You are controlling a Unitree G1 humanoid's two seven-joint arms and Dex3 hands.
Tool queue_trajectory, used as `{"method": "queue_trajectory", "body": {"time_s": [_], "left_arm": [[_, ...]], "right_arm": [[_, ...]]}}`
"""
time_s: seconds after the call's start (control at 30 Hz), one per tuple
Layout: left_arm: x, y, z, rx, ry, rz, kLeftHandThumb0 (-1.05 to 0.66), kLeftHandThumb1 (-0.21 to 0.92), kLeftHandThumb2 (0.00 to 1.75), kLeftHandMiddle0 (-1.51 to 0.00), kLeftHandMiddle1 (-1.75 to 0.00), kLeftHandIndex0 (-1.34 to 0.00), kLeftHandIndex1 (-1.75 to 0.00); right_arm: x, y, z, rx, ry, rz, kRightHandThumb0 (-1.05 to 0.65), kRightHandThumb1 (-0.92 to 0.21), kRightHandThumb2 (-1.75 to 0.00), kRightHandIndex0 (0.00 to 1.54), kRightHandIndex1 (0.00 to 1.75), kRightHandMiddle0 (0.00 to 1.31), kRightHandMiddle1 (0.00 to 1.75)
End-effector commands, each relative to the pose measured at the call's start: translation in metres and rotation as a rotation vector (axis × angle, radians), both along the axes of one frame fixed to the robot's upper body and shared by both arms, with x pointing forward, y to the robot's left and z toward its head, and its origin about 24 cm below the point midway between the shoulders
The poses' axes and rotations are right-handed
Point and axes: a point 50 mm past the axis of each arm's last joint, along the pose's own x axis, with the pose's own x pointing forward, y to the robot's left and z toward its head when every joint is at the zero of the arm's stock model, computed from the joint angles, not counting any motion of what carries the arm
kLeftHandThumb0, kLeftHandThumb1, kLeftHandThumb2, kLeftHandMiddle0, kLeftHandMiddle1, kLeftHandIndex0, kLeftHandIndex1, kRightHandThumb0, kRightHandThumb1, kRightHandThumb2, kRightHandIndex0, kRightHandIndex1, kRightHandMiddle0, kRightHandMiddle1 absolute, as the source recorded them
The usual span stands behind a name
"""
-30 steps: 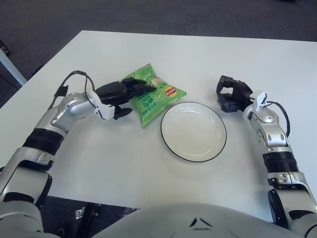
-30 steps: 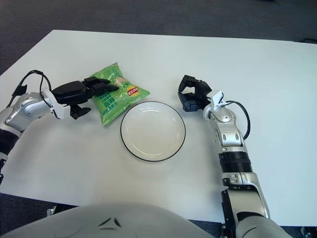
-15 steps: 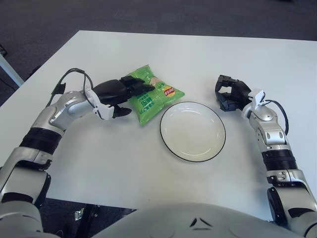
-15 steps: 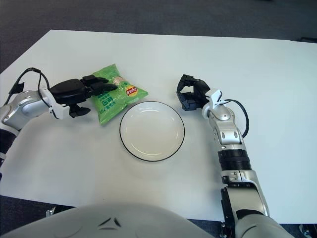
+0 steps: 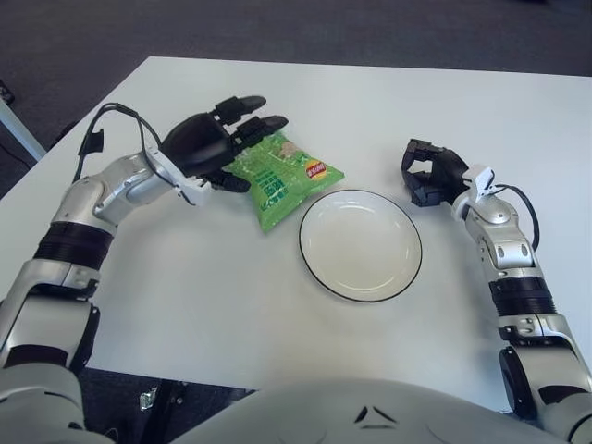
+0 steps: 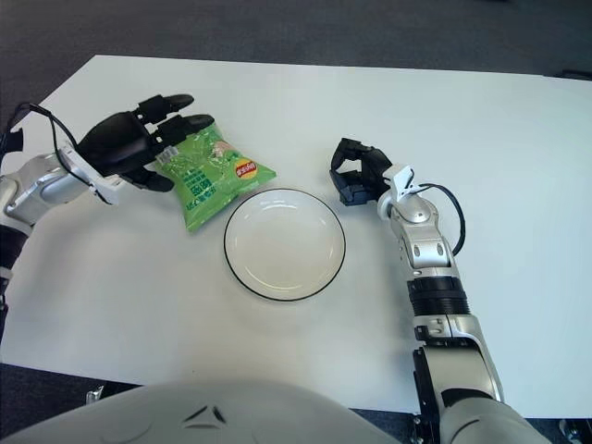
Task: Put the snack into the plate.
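I expect the green snack bag (image 5: pixel 283 181) to hang over the white plate's rim (image 5: pixel 363 301) when I lower it, because the bag looks almost as wide as the plate even while partly covered.
A green snack bag (image 5: pixel 285 176) lies flat on the white table, just left of the white plate with a dark rim (image 5: pixel 360 245). The plate holds nothing. My left hand (image 5: pixel 246 148) hovers at the bag's upper-left corner, palm turned toward it and fingers (image 5: pixel 242 104) spread wide. Its thumb reaches along the bag's left edge; I cannot tell whether it touches. My right hand (image 5: pixel 425 174) shows just right of the plate with its fingers curled around nothing.
The white table (image 5: pixel 231 305) stretches to all sides, with its far edge at the top and dark carpet beyond. My own grey torso fills the bottom of both views.
My left hand has moved forward and opened its fingers. The bag has hardly shifted. The right hand has not moved.
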Motion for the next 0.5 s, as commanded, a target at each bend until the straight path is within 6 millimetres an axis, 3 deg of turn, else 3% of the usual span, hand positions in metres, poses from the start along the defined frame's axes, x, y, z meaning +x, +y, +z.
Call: {"method": "queue_trajectory", "body": {"time_s": [0.0,0.1,0.47], "left_arm": [[0.007,0.000,0.005,0.014,-0.052,-0.003,-0.94,0.92,0.50,0.00,-0.01,0.00,-0.19],[0.010,0.000,0.006,0.019,-0.071,-0.005,-0.96,0.92,0.39,0.00,0.00,0.00,-0.14],[0.020,-0.008,0.010,0.078,-0.105,-0.001,-1.00,0.88,0.29,0.00,0.00,0.00,-0.07]], "right_arm": [[-0.013,-0.010,-0.037,-0.059,0.167,-0.034,-0.46,-0.41,-1.21,1.25,1.75,0.54,1.75],[-0.013,-0.010,-0.037,-0.060,0.169,-0.032,-0.46,-0.41,-1.21,1.25,1.75,0.54,1.75],[-0.013,-0.011,-0.038,-0.054,0.179,-0.034,-0.46,-0.41,-1.20,1.25,1.75,0.54,1.75]]}}
